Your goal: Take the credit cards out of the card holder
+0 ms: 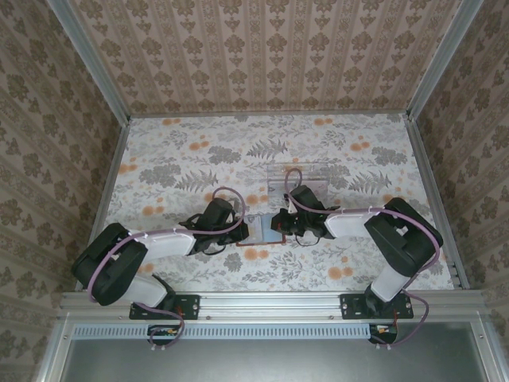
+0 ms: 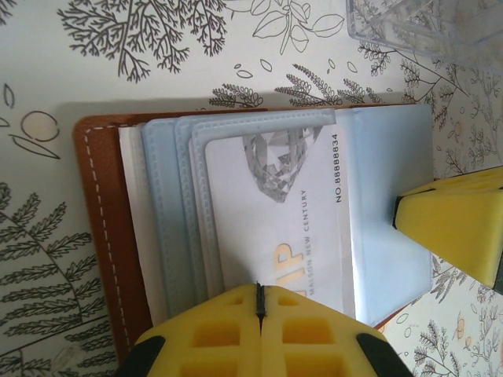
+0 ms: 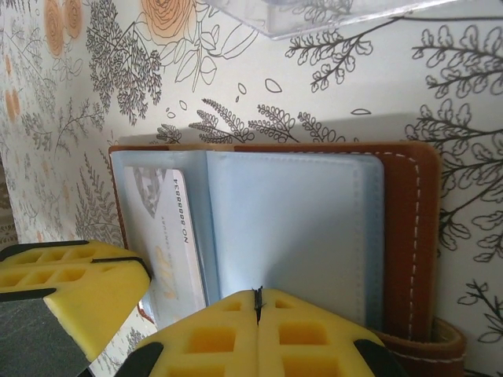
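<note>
The plain blue page (image 3: 291,228) is under my empty right gripper, so next the gripper moves to the credit card's numbered edge (image 3: 192,232) and pinches it to pull the card out.
The brown card holder (image 1: 259,231) lies open on the floral table between my two grippers. Its grey-blue pockets (image 2: 169,220) face up. A white credit card (image 2: 291,212) with a diamond print, gold letters and a number sits in a pocket, and it also shows as the credit card (image 3: 165,236) in the right wrist view. My left gripper (image 2: 259,294) is shut, its tips meeting at the card's near edge with nothing between them. My right gripper (image 3: 257,297) is shut over the plain blue page (image 3: 299,228) of the card holder (image 3: 409,236). In the top view the left gripper (image 1: 241,227) and right gripper (image 1: 277,223) face each other across the holder.
A clear plastic tray (image 1: 298,177) stands just beyond the holder, its corner visible as the tray (image 2: 432,23) and the tray (image 3: 314,12). Patterned walls enclose the table (image 1: 175,159) on three sides.
</note>
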`<state>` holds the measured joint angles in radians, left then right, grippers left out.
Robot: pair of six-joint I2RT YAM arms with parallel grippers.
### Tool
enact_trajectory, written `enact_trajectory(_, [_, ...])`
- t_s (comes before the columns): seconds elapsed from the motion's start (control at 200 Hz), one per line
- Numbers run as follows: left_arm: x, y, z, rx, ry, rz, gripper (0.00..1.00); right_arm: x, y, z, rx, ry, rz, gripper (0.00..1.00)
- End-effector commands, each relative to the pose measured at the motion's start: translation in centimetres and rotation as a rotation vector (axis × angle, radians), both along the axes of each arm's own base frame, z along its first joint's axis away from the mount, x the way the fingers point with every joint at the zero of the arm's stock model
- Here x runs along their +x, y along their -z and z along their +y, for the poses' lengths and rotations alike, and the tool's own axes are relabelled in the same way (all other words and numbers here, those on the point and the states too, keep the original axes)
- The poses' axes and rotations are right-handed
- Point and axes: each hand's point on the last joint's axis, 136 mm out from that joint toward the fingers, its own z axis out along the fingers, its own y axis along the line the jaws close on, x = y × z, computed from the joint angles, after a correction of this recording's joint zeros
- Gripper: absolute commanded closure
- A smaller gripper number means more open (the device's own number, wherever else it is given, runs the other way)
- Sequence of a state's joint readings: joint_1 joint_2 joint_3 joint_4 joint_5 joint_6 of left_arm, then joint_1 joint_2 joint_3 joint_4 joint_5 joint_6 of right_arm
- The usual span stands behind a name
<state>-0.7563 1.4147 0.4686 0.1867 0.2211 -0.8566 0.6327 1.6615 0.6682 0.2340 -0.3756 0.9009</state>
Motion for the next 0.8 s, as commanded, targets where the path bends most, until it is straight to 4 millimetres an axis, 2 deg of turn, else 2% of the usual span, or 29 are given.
enact_trajectory(0.0, [-0.7,1.1,0.9,0.033,-0.008,0.038,1.0,-0.5,-0.6,0.4,0.021,-0.039,-0.012,0.98])
enact_trajectory(0.14, [-0.7,0.9,0.8,0.025,0.0,0.034,1.0,-0.6,-1.7,2.0,0.009,-0.097,-0.058,0.84])
enact_trajectory(0.335, [-0.4,0.1,0.7,0.024,0.005,0.015,1.0,-0.5,-1.8,3.3,-0.027,-0.147,-0.07,0.82])
enact_trajectory(0.61, [-0.4,0.0,0.5,0.02,0.009,0.016,1.0,-0.6,-0.2,3.6,-0.059,-0.166,-0.029,0.8])
enact_trajectory(0.795, [-0.3,0.1,0.5,0.019,0.01,0.017,1.0,-0.8,1.0,2.8,-0.116,-0.159,-0.012,0.78])
